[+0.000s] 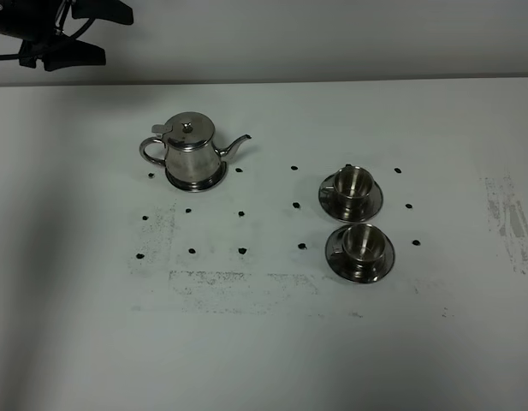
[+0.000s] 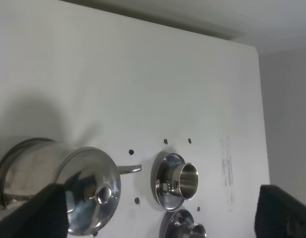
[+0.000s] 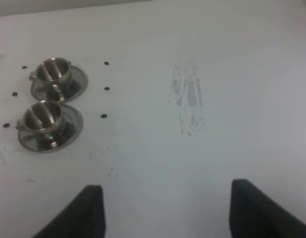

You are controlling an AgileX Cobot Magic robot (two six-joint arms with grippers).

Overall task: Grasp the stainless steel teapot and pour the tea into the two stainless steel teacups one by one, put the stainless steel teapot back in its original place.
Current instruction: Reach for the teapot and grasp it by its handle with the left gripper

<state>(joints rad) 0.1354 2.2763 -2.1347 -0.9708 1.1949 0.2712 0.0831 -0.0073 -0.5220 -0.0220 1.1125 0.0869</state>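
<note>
I should swing my left gripper back, turn it down and come in at the teapot's handle (image 1: 147,151), because the gripper now points over the teapot's lid (image 1: 188,130) toward the teacups.
The stainless steel teapot (image 1: 191,152) stands upright on the original place (image 1: 214,181), a round steel disc, left of centre, with its spout pointing right. Its lid (image 2: 91,191) shows from above in the left wrist view. The tea is hidden. The two stainless steel teacups (image 1: 354,182) (image 1: 361,242) sit on saucers to the right, one behind the other, and also appear as cups (image 3: 52,73) (image 3: 41,116). My left gripper (image 1: 108,34) hovers open high at the far left, behind the teapot. My right gripper (image 3: 167,201) is open over bare table, right of the cups.
Small black dots (image 1: 240,213) mark a grid on the white table (image 1: 264,342). A scuffed grey patch (image 1: 507,218) lies at the right, and another smudge (image 1: 238,282) sits in front of the teapot. The table's far edge meets a wall.
</note>
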